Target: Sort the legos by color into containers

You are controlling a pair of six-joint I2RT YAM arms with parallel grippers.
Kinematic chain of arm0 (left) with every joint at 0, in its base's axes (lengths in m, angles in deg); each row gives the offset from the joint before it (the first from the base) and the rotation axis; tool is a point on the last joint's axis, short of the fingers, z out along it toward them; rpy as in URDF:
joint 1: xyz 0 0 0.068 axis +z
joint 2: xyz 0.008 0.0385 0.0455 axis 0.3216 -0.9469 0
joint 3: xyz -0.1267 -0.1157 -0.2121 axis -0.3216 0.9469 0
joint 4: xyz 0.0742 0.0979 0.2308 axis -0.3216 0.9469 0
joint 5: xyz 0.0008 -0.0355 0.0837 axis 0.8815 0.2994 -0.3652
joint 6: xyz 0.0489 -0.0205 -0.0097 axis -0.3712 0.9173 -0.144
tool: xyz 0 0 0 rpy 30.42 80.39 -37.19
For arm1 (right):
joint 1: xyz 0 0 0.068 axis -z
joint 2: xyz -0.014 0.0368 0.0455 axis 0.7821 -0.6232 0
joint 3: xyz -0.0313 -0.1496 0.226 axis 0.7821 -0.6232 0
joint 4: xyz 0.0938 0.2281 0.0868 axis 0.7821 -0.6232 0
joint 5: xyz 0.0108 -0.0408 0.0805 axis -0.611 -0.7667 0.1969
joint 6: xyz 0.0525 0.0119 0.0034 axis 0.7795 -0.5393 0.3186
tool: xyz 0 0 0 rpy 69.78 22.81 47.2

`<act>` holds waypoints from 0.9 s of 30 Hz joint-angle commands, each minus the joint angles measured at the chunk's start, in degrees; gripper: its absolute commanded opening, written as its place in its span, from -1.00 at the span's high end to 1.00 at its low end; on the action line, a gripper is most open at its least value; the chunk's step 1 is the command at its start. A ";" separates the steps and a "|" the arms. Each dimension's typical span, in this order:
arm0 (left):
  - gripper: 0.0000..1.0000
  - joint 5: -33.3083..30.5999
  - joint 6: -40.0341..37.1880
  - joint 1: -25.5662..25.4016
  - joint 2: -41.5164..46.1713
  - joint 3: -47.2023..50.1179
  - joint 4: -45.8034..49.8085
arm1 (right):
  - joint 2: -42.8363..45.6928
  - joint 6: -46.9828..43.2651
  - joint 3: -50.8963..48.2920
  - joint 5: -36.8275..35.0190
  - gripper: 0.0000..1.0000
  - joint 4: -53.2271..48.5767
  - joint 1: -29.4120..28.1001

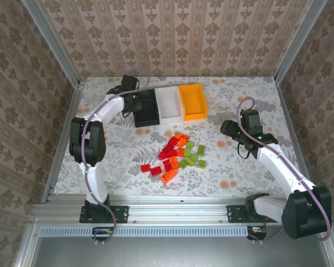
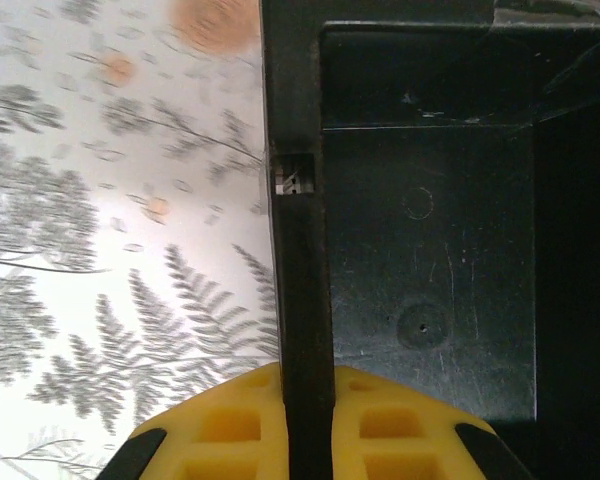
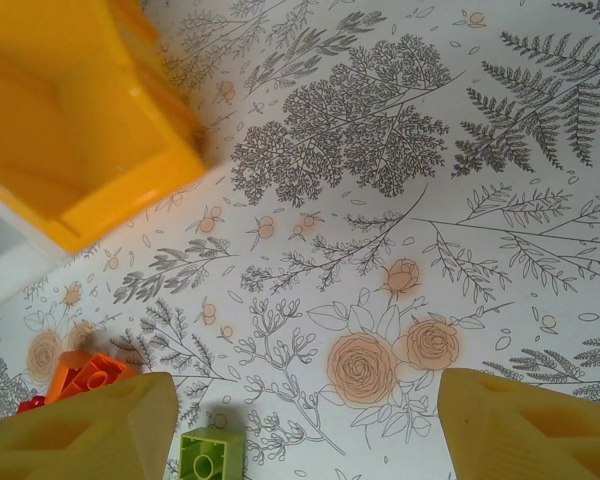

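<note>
I should keep turning the bins' row (image 1: 170, 104), which is slanted, with my left gripper on the black bin's outer side (image 1: 134, 119) until the row is straight, and then let go.
My left gripper (image 1: 134, 104) is shut on the left wall of the black bin (image 1: 147, 111); in the left wrist view its yellow fingers (image 2: 230, 430) clamp the dark wall (image 2: 300, 250) from both sides, and the bin's floor (image 2: 430, 280) is bare. The white bin (image 1: 168, 104) and the orange-yellow bin (image 1: 192, 101) stand in a row to its right. Red (image 1: 170, 146), orange (image 1: 168, 177) and light green legos (image 1: 190, 161) lie heaped mid-table. My right gripper (image 1: 227, 129) hovers open to the right of the heap, with a green lego (image 3: 210, 455) just inside its left finger (image 3: 80, 430).
The right wrist view takes in a corner of the orange-yellow bin (image 3: 70, 130), a bit of the white bin (image 3: 0, 250) and an orange lego (image 3: 90, 375). Metal frame rails (image 1: 61, 144) edge the floral table on the left, right and front.
</note>
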 commanded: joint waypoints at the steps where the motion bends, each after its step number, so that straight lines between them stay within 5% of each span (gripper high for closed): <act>1: 1.00 3.85 -4.62 -0.64 -0.27 -0.37 0.75 | 1.69 0.02 -1.31 0.19 -0.41 -1.37 -0.53; 7: 1.00 5.48 -5.58 -1.16 0.31 3.58 -1.48 | 1.01 1.48 -2.74 1.97 -0.36 -1.48 -3.94; 14: 0.88 7.93 -10.77 -1.05 -4.69 -0.83 0.77 | -3.67 5.47 -3.61 -3.10 -0.35 0.40 -15.08; 19: 0.58 7.76 -10.23 -0.80 -3.51 0.62 0.20 | -8.17 8.15 -3.21 -8.08 -0.39 2.34 -20.99; 27: -0.01 7.80 -4.08 0.07 3.23 5.54 0.26 | -14.04 9.17 -2.00 -9.89 -0.30 4.34 -22.29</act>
